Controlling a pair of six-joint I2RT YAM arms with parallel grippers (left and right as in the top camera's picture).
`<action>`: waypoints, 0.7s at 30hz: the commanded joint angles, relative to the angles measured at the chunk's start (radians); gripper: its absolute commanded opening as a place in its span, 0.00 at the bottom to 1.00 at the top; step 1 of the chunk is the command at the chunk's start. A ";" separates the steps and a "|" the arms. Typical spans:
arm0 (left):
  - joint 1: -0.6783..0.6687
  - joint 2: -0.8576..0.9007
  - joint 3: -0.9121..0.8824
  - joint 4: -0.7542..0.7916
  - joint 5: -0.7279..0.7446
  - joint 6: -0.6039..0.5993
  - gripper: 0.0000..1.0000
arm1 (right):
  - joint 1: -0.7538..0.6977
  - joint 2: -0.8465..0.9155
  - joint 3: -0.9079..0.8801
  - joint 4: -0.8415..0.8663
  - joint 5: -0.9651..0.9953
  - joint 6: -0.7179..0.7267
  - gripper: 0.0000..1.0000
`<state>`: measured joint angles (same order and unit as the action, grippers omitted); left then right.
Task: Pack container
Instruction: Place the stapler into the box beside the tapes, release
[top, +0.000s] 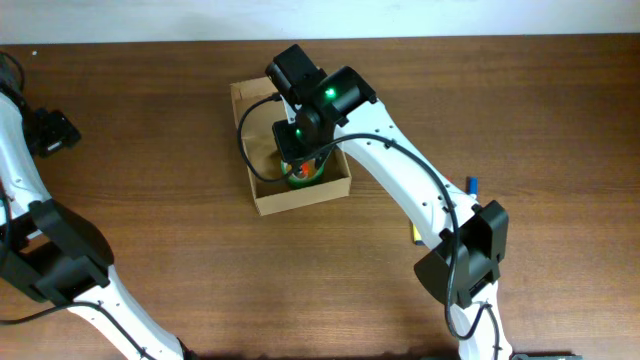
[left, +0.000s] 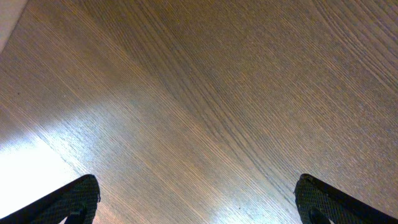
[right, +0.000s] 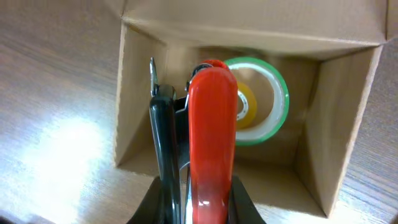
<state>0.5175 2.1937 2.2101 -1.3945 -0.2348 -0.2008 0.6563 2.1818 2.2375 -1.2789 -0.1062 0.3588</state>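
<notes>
The red-and-black hand tool is hanging over the green tape roll (right: 278, 93), so next my right gripper moves the tool into the gap (right: 176, 67) along the side of the box.
The container, a tan cardboard box (top: 262, 196), stands open at the table's far middle; its inside also shows in the right wrist view (right: 339, 124). A green tape roll (right: 277, 93) with a yellow core lies in it, and it also shows from overhead (top: 305, 176). My right gripper (top: 298, 150) hangs over the box. In the right wrist view it (right: 196, 202) is shut on a red-and-black hand tool (right: 211, 118) that points down into the box beside the roll. My left gripper (top: 55, 130) is at the far left edge, open and empty over bare wood (left: 199, 202).
A small blue object (top: 473, 184) and a small yellow object (top: 416, 235) lie on the table beside the right arm. The box's flap lid (top: 238, 95) stands open at its far side. The table's back edge runs along the top.
</notes>
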 joint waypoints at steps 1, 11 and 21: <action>0.000 -0.017 -0.003 -0.001 0.004 0.016 1.00 | 0.009 0.030 0.013 0.027 0.040 0.088 0.04; 0.000 -0.017 -0.003 -0.001 0.004 0.016 1.00 | 0.079 0.116 0.012 0.037 0.172 0.223 0.04; 0.000 -0.017 -0.003 -0.001 0.004 0.016 1.00 | 0.118 0.175 0.012 0.094 0.163 0.222 0.04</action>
<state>0.5175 2.1937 2.2101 -1.3945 -0.2348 -0.2008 0.7624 2.3272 2.2375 -1.1873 0.0448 0.5724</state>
